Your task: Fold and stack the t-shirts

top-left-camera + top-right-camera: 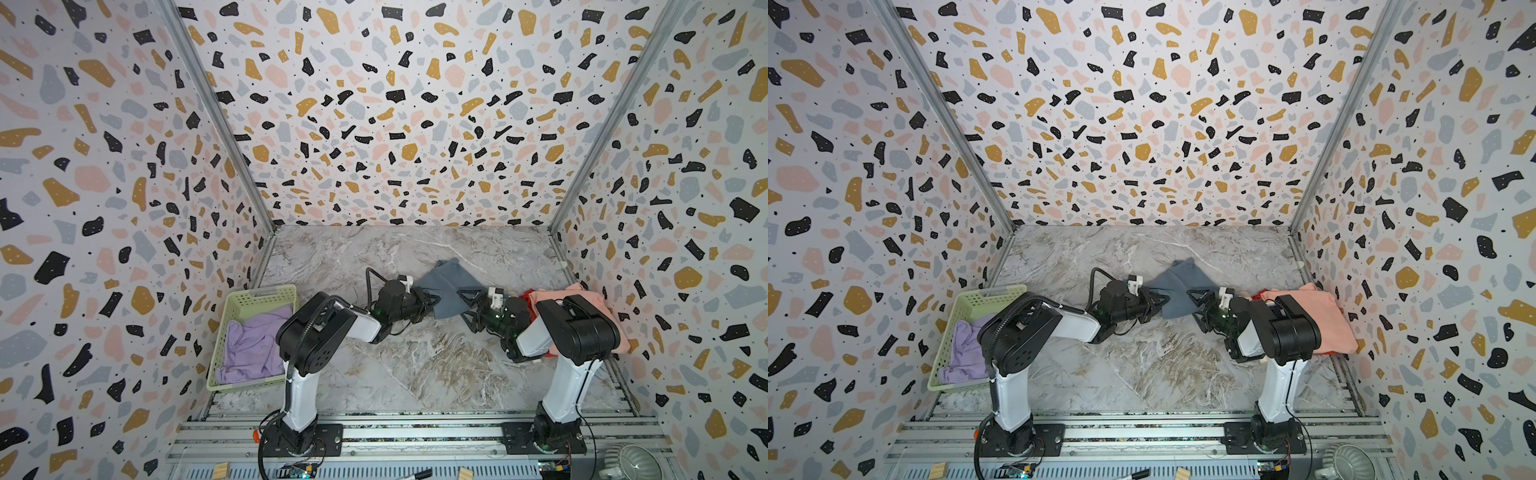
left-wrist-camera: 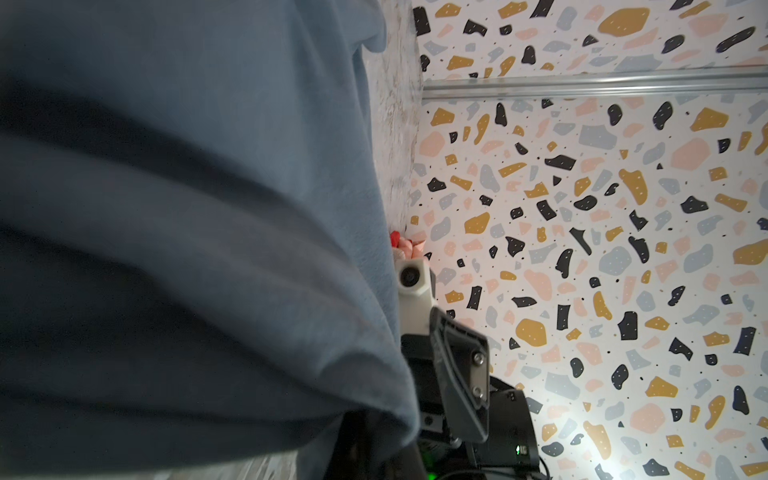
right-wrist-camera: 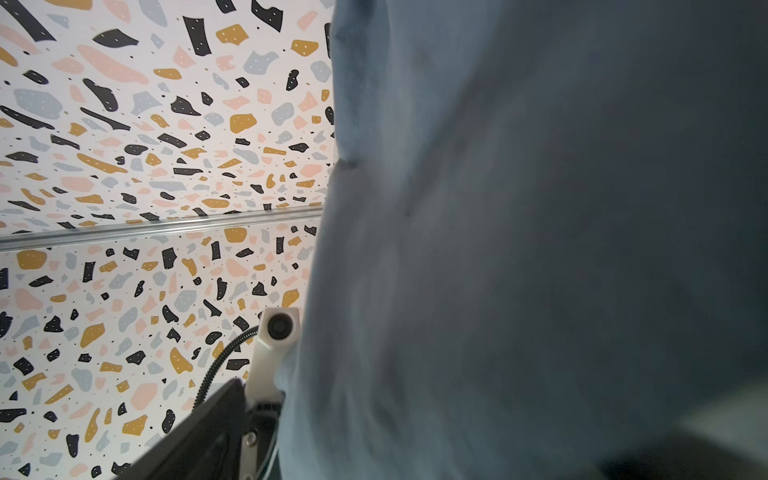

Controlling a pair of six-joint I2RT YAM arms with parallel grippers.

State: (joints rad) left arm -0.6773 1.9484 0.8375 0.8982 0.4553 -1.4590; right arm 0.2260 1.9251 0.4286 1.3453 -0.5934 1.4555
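The blue-grey t-shirt (image 1: pixel 448 289) is in my left gripper, far from the salmon pink t-shirt (image 1: pixel 563 294), so next my left gripper opens and lets my right gripper do the carrying.
In both top views a slate blue-grey t-shirt (image 1: pixel 446 286) (image 1: pixel 1177 286) lies bunched mid-table between my two grippers. The left gripper (image 1: pixel 435 300) (image 1: pixel 1166 299) is shut on its left edge. At its right edge my right gripper (image 1: pixel 462 306) (image 1: pixel 1191 305) stands open, fingers spread wide around the cloth's corner. Grey cloth (image 2: pixel 187 208) (image 3: pixel 540 249) fills much of both wrist views and hides most of each gripper's own jaws. A salmon pink t-shirt (image 1: pixel 552 296) (image 1: pixel 1337 328) lies at the right wall under the right arm, with a red t-shirt (image 1: pixel 527 296) peeking out beside it. A lilac t-shirt (image 1: pixel 253 345) (image 1: pixel 967 349) is crumpled in the basket.
A pale green lattice basket (image 1: pixel 232 307) (image 1: pixel 963 301) stands at the left wall. Patterned walls close in the marble table (image 1: pixel 415 365) on three sides. Metal rails with both arm bases run along the front edge, with a white lamp (image 1: pixel 631 463) at the front right.
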